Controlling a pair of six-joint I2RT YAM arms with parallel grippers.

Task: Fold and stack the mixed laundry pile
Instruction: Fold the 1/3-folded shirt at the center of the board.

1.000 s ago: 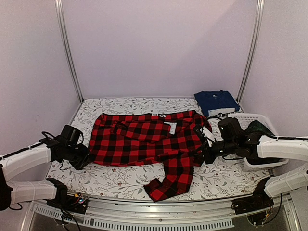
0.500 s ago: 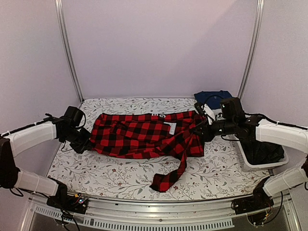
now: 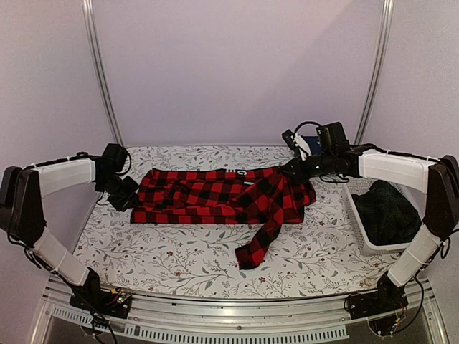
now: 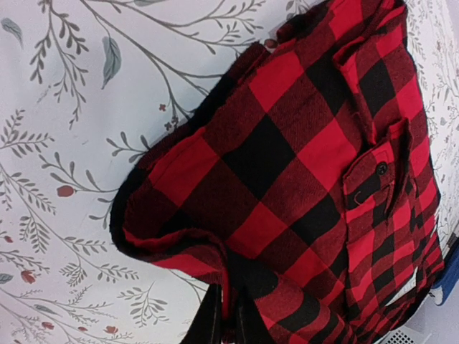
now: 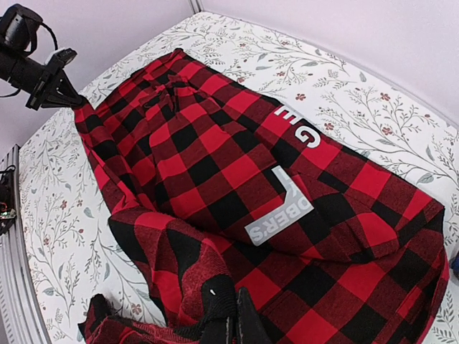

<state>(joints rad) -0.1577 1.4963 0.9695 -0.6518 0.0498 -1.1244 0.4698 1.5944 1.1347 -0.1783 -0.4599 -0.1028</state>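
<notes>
I should lay the sleeve down with my right gripper, take its upper fold (image 3: 275, 183) and pull it farther onto the shirt, since the sleeve trails (image 3: 254, 251) past the shirt's front edge.
A red-and-black checked flannel shirt (image 3: 215, 195) lies spread across the middle of the floral table cloth (image 3: 179, 258), one sleeve trailing toward the front (image 3: 259, 244). My left gripper (image 3: 129, 195) is shut on the shirt's left edge (image 4: 228, 315). My right gripper (image 3: 292, 166) is shut on the shirt's right edge (image 5: 237, 322) and holds it slightly lifted near the back. A dark green-navy plaid garment (image 3: 387, 208) lies in the white basket. The navy folded garment (image 3: 310, 143) barely shows behind my right arm.
A white plastic lattice basket (image 3: 358, 233) stands at the right edge. Metal frame posts (image 3: 100, 79) rise at the back corners. A pale wall closes the back.
Both grippers have moved toward the back with the shirt's lower edge, folding it up over itself. The sleeve has slid toward the back and right.
</notes>
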